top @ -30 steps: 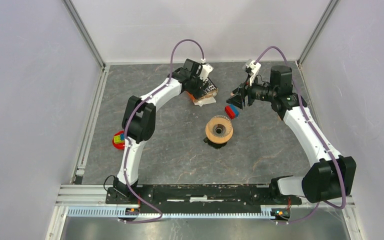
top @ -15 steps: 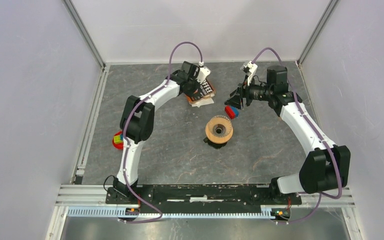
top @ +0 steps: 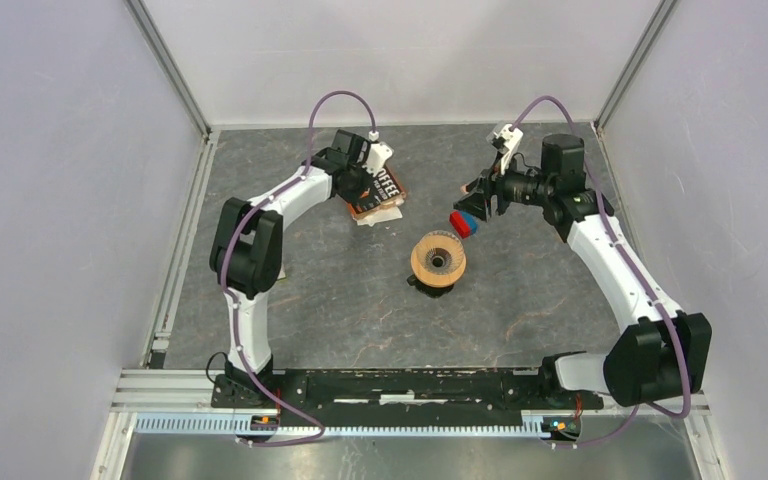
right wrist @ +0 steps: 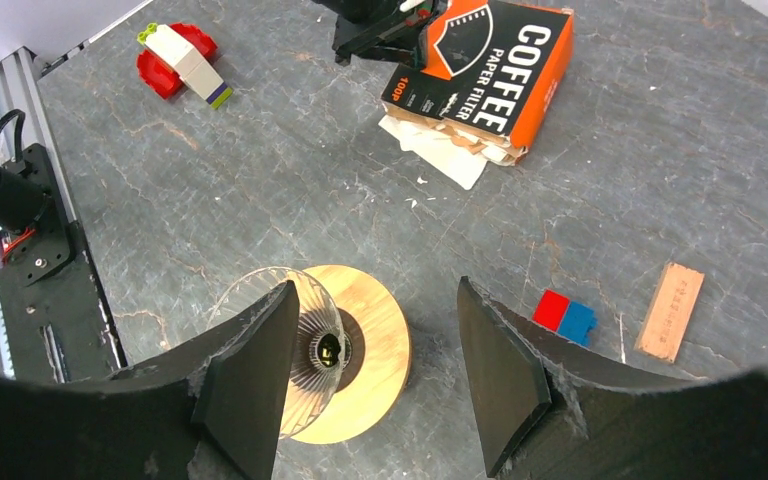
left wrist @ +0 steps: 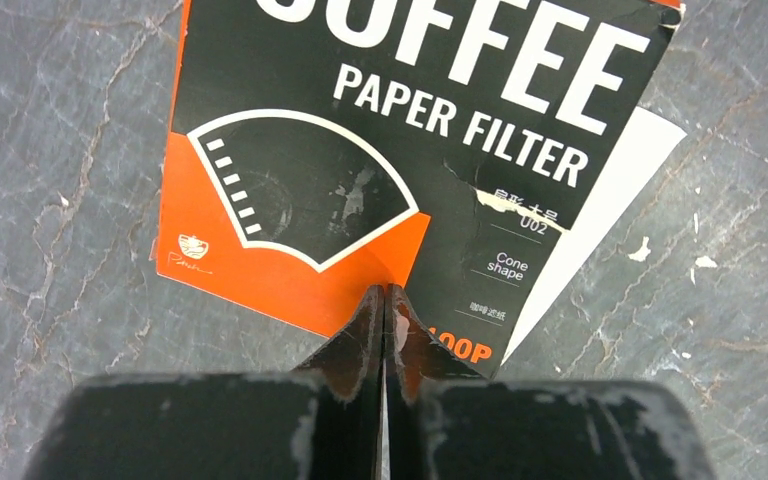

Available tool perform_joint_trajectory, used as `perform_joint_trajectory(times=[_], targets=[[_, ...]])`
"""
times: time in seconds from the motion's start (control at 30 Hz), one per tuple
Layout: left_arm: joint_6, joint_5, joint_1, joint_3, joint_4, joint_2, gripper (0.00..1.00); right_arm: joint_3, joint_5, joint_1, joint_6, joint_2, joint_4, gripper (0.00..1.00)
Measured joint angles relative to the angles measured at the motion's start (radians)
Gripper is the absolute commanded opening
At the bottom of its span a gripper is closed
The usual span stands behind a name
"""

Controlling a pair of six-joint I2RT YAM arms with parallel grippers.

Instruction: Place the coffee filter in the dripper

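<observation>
The packet's near edge, beside the coffee filter, is under my shut left gripper, so I should open the gripper, pull the packet nearer and move toward the filter's side.
The coffee filter shows as white paper sticking out from under the orange-and-black "COFFEE" packet, at the back of the table; the same papers poke out in the right wrist view. My left gripper is shut, its tips resting on the packet's near edge, and I see nothing held between them. The dripper, a ribbed funnel on a tan wooden ring, stands mid-table with nothing in it. My right gripper hangs open above and behind the dripper.
A red-and-blue block lies just under the right gripper, with a small wooden slat beside it. A red piece with a white brick sits near the left wall. Walls close in the table on three sides.
My left gripper has closed and swung left, and the packet with the papers under it has slid left along with it. The right arm has hardly moved.
</observation>
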Motion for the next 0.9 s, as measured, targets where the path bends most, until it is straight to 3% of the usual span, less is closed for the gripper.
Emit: perform_joint_trajectory(times=[0.23,0.3,0.53,0.57,0.73,0.83,0.9], targets=[[0.001,-0.002,0.006,-0.029,-0.005,-0.025,0.12,-0.011,0.002,0.0,-0.005,-0.021,0.003,0.66],[0.001,-0.002,0.009,-0.029,-0.006,-0.025,0.24,-0.011,0.003,0.0,-0.005,-0.021,0.003,0.67],[-0.03,0.085,0.066,-0.069,-0.029,-0.115,0.81,-0.01,0.007,0.0,-0.01,-0.021,-0.013,0.67],[-0.035,0.101,0.073,-0.086,-0.028,-0.143,0.85,-0.01,0.007,0.0,-0.011,-0.021,-0.013,0.67],[-0.04,0.13,0.065,-0.122,-0.021,-0.241,0.91,-0.01,0.014,0.0,-0.014,-0.021,-0.015,0.66],[-0.049,0.121,0.056,-0.1,-0.016,-0.219,0.93,-0.01,0.026,0.0,-0.018,-0.022,-0.016,0.67],[-0.059,0.132,0.061,-0.056,-0.025,-0.171,1.0,-0.011,0.035,0.0,-0.022,-0.025,-0.016,0.67]])
